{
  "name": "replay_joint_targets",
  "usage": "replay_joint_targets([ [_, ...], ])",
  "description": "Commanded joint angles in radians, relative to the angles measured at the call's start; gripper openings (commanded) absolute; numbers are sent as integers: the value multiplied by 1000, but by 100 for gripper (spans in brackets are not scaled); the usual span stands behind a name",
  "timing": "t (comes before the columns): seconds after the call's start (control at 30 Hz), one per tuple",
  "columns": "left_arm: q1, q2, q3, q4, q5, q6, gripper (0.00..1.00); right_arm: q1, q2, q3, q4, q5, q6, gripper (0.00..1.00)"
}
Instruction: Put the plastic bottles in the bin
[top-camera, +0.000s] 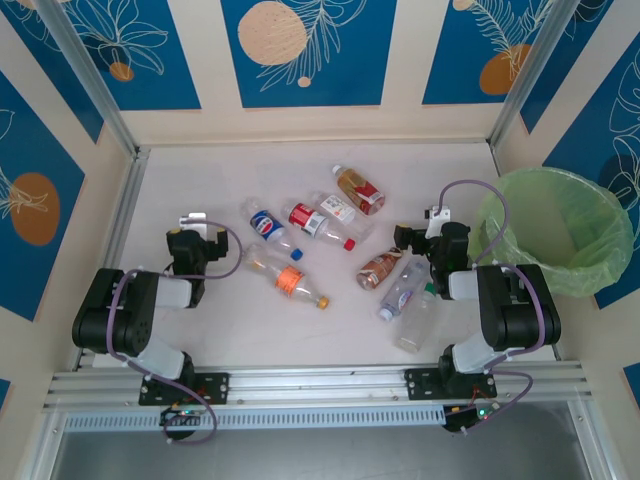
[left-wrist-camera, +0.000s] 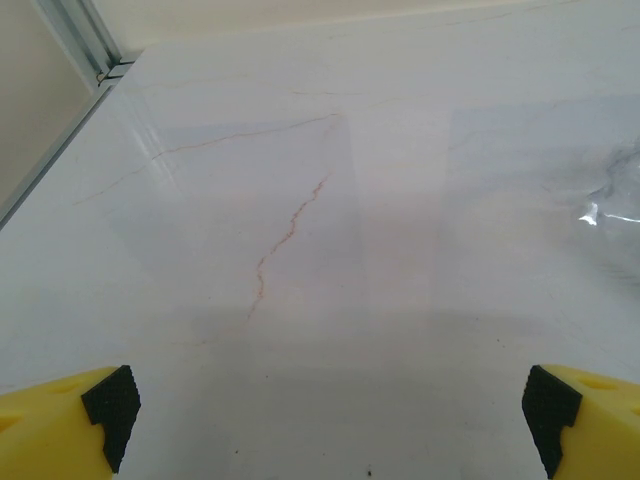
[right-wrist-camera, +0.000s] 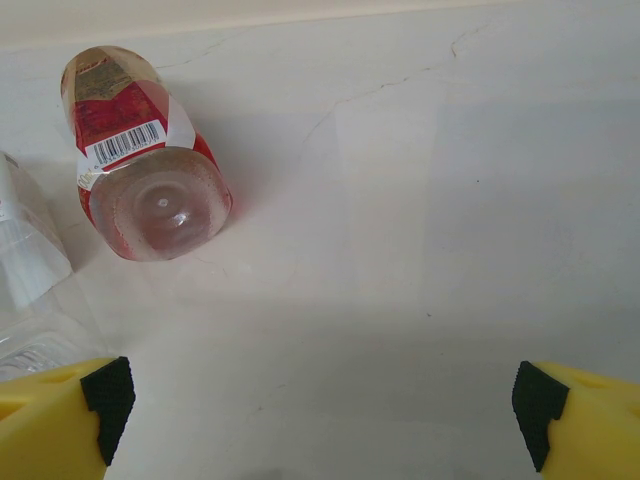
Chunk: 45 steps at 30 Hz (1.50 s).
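The bin (top-camera: 562, 225) is too far away for my left gripper to reach, so next my left gripper grabs the blue-labelled bottle (top-camera: 252, 209) by its base and hands it to my right gripper.
Several plastic bottles lie on the white table in the top view: a blue-labelled one (top-camera: 268, 227), a red-labelled one (top-camera: 318, 223), an orange-labelled one (top-camera: 285, 277), a brown one (top-camera: 380, 268) and clear ones (top-camera: 410, 300). The bin (top-camera: 575, 205), lined with a light-green bag, stands at the right. My left gripper (top-camera: 193, 226) sits left of the bottles, open (left-wrist-camera: 330, 420) over bare table. My right gripper (top-camera: 432, 222) sits between the bottles and the bin, open (right-wrist-camera: 325, 410) and holding nothing. A red-labelled bottle (right-wrist-camera: 140, 150) lies ahead of it to the left.
Metal frame rails (top-camera: 120, 190) run along the table's left and right sides, with blue patterned walls behind. A clear bottle's edge (right-wrist-camera: 25, 260) shows at the left of the right wrist view. A bit of clear plastic (left-wrist-camera: 615, 200) shows at the right of the left wrist view.
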Motion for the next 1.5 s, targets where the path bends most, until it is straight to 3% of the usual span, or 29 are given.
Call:
replay_joint_targets([
  [0.0, -5, -11, -1, 29, -9, -2, 100, -12, -5, 22, 14, -16, 0, 99],
  [0.3, -7, -48, 15, -25, 15, 13, 100, 8, -58, 33, -47, -55, -46, 99],
  [0.43, -11, -149, 99, -261, -60, -6, 100, 42, -144, 85, -201, -22, -73, 99],
  [0.57, -11, -276, 115, -350, -94, -43, 100, 77, -202, 144, -323, 26, -77, 100],
  [0.77, -11, -362, 284, -760, -169, -291, 100, 134, -228, 262, -492, 37, 22, 99],
  [0.97, -11, -278, 518, -1232, -110, -634, 100, 189, -208, 379, -666, 203, 269, 100],
  [1.07, -13, -226, 582, -1259, 35, -671, 100, 191, -212, 405, -729, 198, 361, 99],
  [1.17, -48, -148, 681, -1319, 101, -687, 100, 196, -229, 399, -743, 168, 420, 100],
  [1.47, -166, 43, 879, -1433, 60, -850, 100, 207, -262, 429, -893, 169, 432, 100],
])
